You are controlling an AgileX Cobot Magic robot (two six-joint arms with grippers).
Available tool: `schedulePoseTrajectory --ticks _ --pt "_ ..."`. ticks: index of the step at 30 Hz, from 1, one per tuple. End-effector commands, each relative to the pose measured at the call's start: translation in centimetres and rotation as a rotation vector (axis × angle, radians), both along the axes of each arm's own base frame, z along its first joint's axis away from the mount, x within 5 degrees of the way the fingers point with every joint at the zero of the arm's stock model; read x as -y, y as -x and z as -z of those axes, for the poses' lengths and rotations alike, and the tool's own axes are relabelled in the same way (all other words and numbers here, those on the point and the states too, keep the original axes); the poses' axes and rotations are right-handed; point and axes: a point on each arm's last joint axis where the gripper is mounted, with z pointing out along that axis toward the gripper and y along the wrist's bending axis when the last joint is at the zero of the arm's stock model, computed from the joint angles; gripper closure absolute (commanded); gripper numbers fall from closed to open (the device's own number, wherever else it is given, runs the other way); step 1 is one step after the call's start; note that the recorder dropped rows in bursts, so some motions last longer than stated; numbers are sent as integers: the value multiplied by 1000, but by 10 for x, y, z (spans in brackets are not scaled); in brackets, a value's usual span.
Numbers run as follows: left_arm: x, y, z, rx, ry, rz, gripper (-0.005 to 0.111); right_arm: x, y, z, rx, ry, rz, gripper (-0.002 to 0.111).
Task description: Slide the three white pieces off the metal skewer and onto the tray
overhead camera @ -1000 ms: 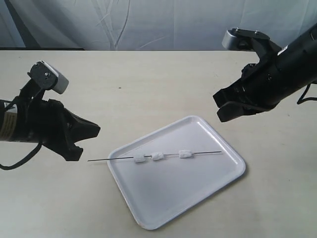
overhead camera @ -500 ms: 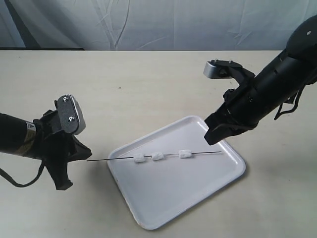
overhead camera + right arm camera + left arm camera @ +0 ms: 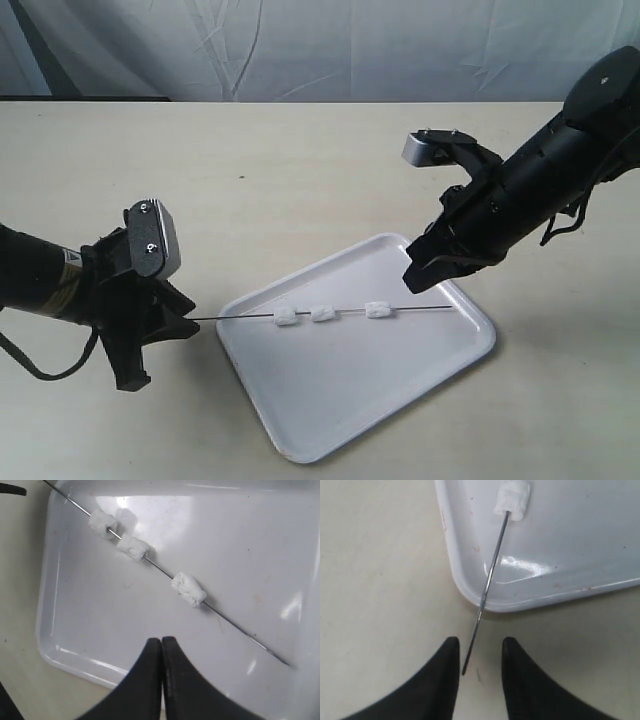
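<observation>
The white pieces (image 3: 322, 314) sit spaced apart (image 3: 350, 311) along the metal skewer. They should stay threaded and move with the skewer when I lift it.
The thin metal skewer (image 3: 330, 315) lies across the white tray (image 3: 350, 400), its left end sticking out over the rim onto the table. The three white pieces (image 3: 323, 314) are threaded on it, also seen in the right wrist view (image 3: 134, 547). My left gripper (image 3: 479, 647) is open low over the table, and the skewer (image 3: 485, 590) tip lies between its fingers, close to one of them. One white piece (image 3: 513, 500) shows at the tray (image 3: 470, 587) edge. My right gripper (image 3: 161, 642) is shut and empty, hovering above the tray (image 3: 90, 630) near the skewer (image 3: 235, 625) pointed end.
A beige table (image 3: 300, 160) carries the tray. A pale cloth backdrop (image 3: 300, 40) hangs behind the table's far edge. Both black arms reach in from the sides.
My left gripper has come down and right until the skewer's protruding end lies between its fingers. The right gripper has lowered leftward toward the tray's far corner. Skewer and pieces have moved slightly to the right.
</observation>
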Motion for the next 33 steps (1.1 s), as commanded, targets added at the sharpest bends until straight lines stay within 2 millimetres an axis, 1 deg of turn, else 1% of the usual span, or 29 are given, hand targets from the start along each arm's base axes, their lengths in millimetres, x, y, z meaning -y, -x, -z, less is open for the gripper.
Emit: schedulePoseTrajectory --ticks 1,5,7,12,15,18,24,29,33 --pt "2 -2 1 36 -24 43 74 0 -1 -1 9 -5 -2 108" --pt "1 -5 -1 72 -47 64 74 0 -1 -1 10 -5 -3 108" --pt "3 -10 -4 91 -43 65 74 0 -1 -1 10 -5 -3 108" --pt "14 -18 -10 147 -81 86 74 0 -1 -1 8 -5 -4 108" --pt "22 -17 -9 158 -106 89 74 0 -1 -1 5 -6 -6 108" --pt "25 -15 -10 137 -91 74 74 -1 0 -1 -2 -8 -10 108" --pt "26 -13 -9 113 -69 63 74 -1 1 -1 -9 -12 -13 108" --pt "23 -4 -2 80 -88 63 74 -1 1 -1 -11 -14 -13 108" --pt "21 -1 1 75 -99 66 74 -1 1 -1 -11 -14 -13 108"
